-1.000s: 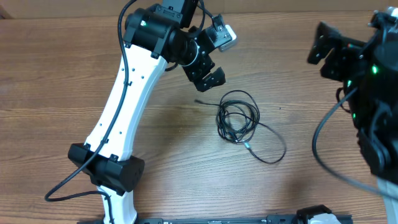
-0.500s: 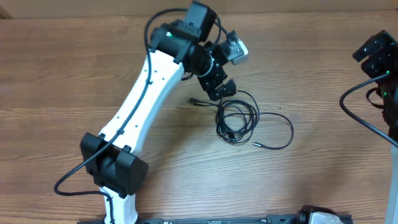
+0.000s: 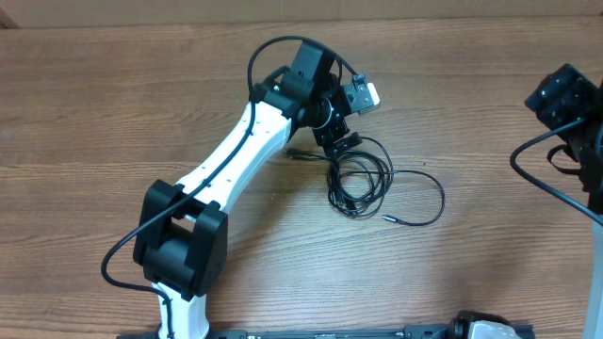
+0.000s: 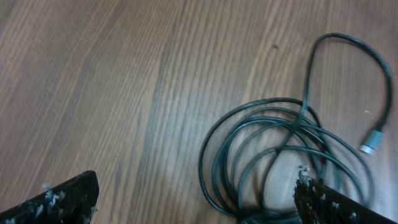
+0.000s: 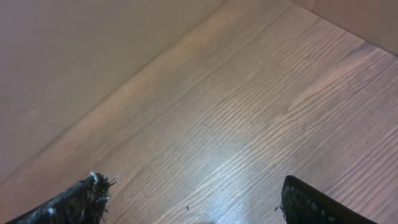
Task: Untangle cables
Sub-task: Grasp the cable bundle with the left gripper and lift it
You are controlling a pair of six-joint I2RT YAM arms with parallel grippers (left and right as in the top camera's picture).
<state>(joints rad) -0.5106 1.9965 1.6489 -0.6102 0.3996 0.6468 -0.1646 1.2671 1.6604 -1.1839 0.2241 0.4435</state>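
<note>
The loose piece of cable (image 4: pixel 354 41) keeps a wide round bend. The coiled cable (image 4: pixel 201 163) will spring into an arch above my left gripper's fingers when I lift it.
The cables (image 3: pixel 359 177) are thin black cords coiled in a tangle at the table's middle, with one loose strand looping right to a small plug (image 3: pixel 387 217) and a short end (image 3: pixel 295 153) sticking out left. My left gripper (image 3: pixel 337 141) is open just above the coil's top left edge. In the left wrist view the coil (image 4: pixel 280 155) lies between the open fingers (image 4: pixel 196 199), with a silver plug (image 4: pixel 372 140) at right. My right gripper (image 3: pixel 562 94) is at the far right edge, open over bare wood (image 5: pixel 193 199).
The wooden table (image 3: pixel 94 141) spreads all round the coil. The white left arm (image 3: pixel 231 165) crosses from its base (image 3: pixel 179 250) at the bottom left. A wall or board edge (image 5: pixel 93 62) shows in the right wrist view.
My left gripper has moved right and down to the coil's top edge. The right arm has drawn back to the right edge. The loose strand swung out to the right.
</note>
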